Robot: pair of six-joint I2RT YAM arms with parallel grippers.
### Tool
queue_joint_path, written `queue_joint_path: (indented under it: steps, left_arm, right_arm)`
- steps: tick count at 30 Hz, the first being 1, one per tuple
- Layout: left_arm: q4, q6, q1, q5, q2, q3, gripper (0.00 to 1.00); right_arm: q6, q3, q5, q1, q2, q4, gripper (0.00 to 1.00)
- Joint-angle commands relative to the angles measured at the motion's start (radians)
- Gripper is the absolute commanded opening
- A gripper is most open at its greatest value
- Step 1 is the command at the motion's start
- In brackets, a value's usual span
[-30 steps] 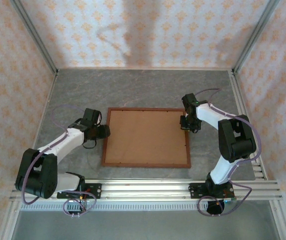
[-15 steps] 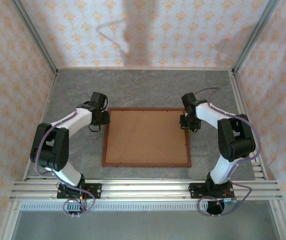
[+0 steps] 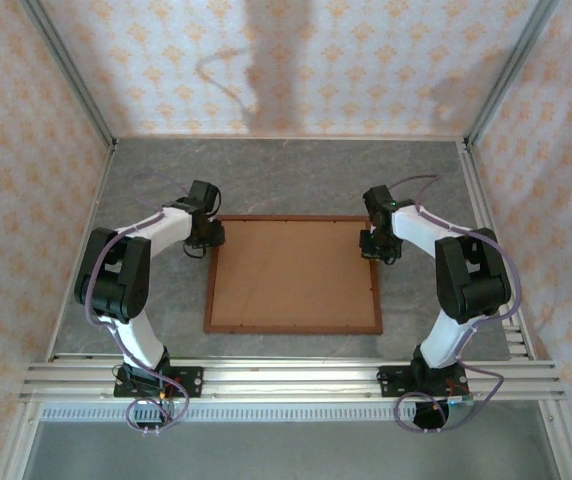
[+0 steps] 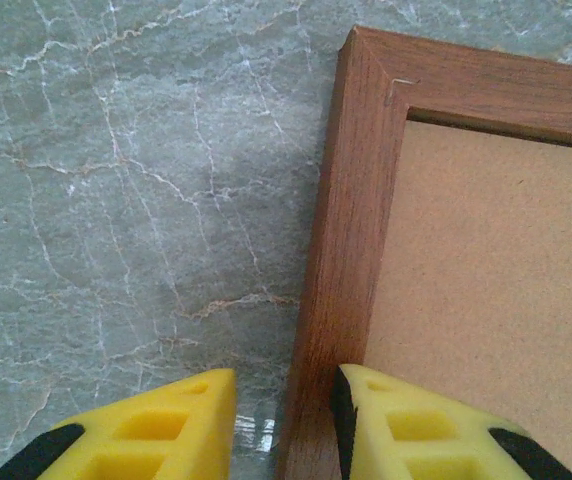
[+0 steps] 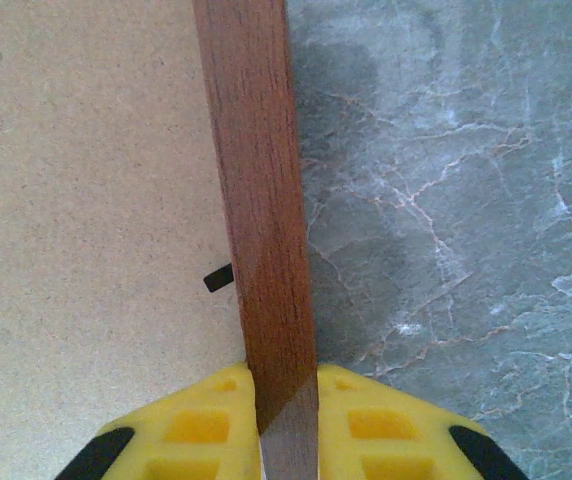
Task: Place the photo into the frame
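Observation:
The frame's side moulding is overlapped by my left gripper's inner finger, so I'll open, move that finger inward over the backing board, and close astride the moulding.
The frame lies flat on the grey marble table, back side up, with a plain brown backing board filling its opening. The photo is hidden. My left gripper is at the frame's far left corner. In the left wrist view it is open astride the left moulding: one yellow finger touches the inner edge, while the other stands off over the table. My right gripper is on the right moulding near the far corner, and it is shut on that wooden strip.
A small black tab sticks out from the right moulding over the backing board. Patterned walls close in the table on three sides. An aluminium rail with both arm bases runs along the near edge.
My left arm has swung from the middle of the frame's left side to its far left corner, and its jaws have narrowed around the moulding. The right arm has not moved.

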Motion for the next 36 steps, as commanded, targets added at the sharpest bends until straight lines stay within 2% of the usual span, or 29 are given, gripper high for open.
queue_joint_path:
  steps: [1,19,24,30,36]
  left_arm:
    - [0.001,0.016,-0.007,0.018,0.021,-0.020,0.34]
    - [0.027,-0.035,-0.107,0.027,0.065,-0.082,0.36]
    - [0.002,-0.028,-0.107,-0.006,0.019,-0.062,0.39]
    - [-0.038,-0.008,-0.077,-0.081,-0.068,-0.036,0.55]
    - [-0.044,0.008,-0.031,-0.091,-0.098,-0.016,0.53]
  right_arm:
    - [-0.007,0.007,0.040,-0.001,0.022,0.023,0.16]
    - [-0.008,0.010,0.041,-0.002,0.024,0.017,0.16]
    - [-0.008,0.009,0.042,-0.001,0.022,0.017,0.16]
    - [-0.009,0.010,0.042,-0.002,0.027,0.016,0.16]
    - [-0.009,0.012,0.039,-0.001,0.033,0.018,0.16]
